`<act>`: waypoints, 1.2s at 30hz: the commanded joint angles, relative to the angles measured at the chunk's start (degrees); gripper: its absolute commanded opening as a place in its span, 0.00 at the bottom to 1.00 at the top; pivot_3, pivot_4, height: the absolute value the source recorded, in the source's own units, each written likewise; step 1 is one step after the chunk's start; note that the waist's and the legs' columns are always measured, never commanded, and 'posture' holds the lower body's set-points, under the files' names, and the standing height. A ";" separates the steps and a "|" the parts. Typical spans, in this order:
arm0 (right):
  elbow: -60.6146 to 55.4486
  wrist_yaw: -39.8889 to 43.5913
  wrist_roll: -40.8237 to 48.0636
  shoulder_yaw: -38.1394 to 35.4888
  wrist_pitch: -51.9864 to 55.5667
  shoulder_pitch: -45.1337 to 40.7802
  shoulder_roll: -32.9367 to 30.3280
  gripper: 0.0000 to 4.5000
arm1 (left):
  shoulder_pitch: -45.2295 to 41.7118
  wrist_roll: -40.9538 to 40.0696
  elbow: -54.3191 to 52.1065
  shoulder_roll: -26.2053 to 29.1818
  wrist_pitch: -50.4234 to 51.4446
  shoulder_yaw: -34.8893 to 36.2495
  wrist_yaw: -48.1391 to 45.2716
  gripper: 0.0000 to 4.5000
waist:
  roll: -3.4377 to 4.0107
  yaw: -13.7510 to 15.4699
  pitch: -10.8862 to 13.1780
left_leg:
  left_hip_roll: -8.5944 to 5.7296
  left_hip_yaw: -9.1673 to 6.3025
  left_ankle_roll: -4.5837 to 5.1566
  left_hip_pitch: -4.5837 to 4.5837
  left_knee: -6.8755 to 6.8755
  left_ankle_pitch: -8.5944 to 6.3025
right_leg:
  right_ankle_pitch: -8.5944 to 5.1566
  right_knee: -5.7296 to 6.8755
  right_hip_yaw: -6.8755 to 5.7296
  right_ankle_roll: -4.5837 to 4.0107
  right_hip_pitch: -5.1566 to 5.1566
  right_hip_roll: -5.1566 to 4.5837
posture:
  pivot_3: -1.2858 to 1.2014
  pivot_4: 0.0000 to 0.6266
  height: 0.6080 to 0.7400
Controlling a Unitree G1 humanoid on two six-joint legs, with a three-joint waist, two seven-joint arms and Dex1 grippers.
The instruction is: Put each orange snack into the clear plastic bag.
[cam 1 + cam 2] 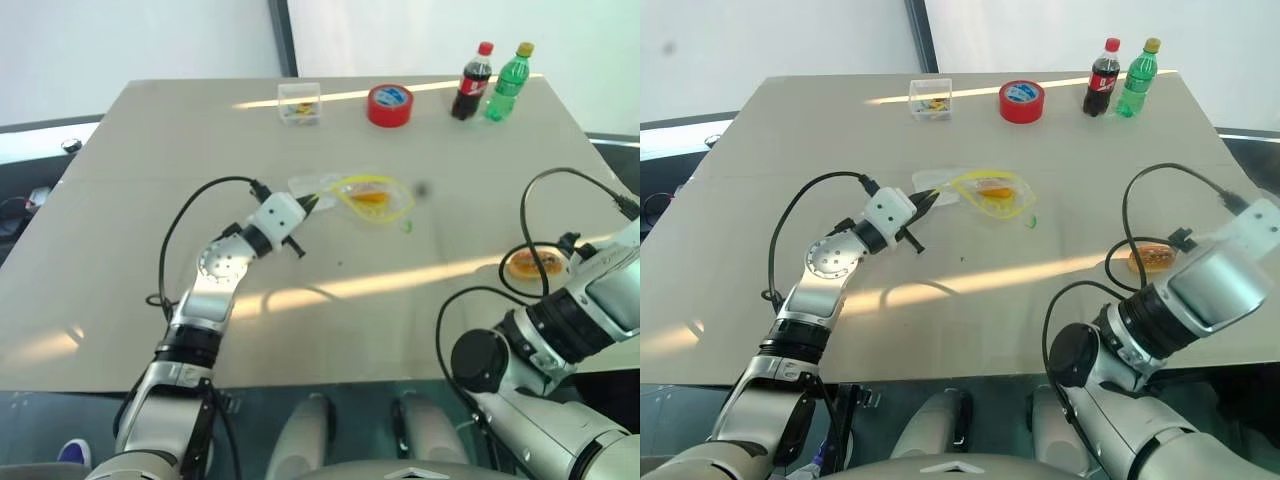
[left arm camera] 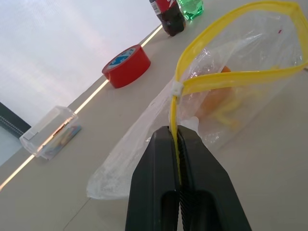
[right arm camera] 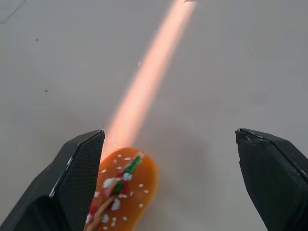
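I expect the clear plastic bag (image 1: pixel 366 198) to stay open when I bring the orange snack in, because the bag's yellow seal strip (image 1: pixel 411 196) curves into a wide loop.
The clear plastic bag (image 1: pixel 372 203) lies mid-table with its mouth held open by the yellow seal strip (image 2: pixel 231 82). My left gripper (image 2: pixel 178 144) is shut on that strip at the bag's near corner. One orange snack (image 2: pixel 217 97) shows inside the bag. A second orange snack (image 3: pixel 122 190), with a speckled top, lies on the table at the right (image 1: pixel 533 264). My right gripper (image 3: pixel 169 132) hangs just above it, angled down and open wide. The snack sits close to one finger (image 3: pixel 79 163).
At the table's far edge stand a small clear box (image 1: pixel 300 102), a red tape roll (image 1: pixel 390 105), a cola bottle (image 1: pixel 472 82) and a green bottle (image 1: pixel 508 82). Black cables loop off both arms. The table's right edge (image 1: pixel 600 150) is near the loose snack.
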 commanded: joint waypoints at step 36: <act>13.75 15.48 2.54 11.11 0.34 8.08 5.57 0.31 | 3.27 0.32 -7.82 1.18 2.42 0.71 1.20 0.00 | 0.03 -0.02 -0.03 | 0.00 0.01 0.00 0.00 -0.08 0.00 | 0.00 -0.04 0.02 0.00 -0.02 -0.02 | 0.52 0.24 1.00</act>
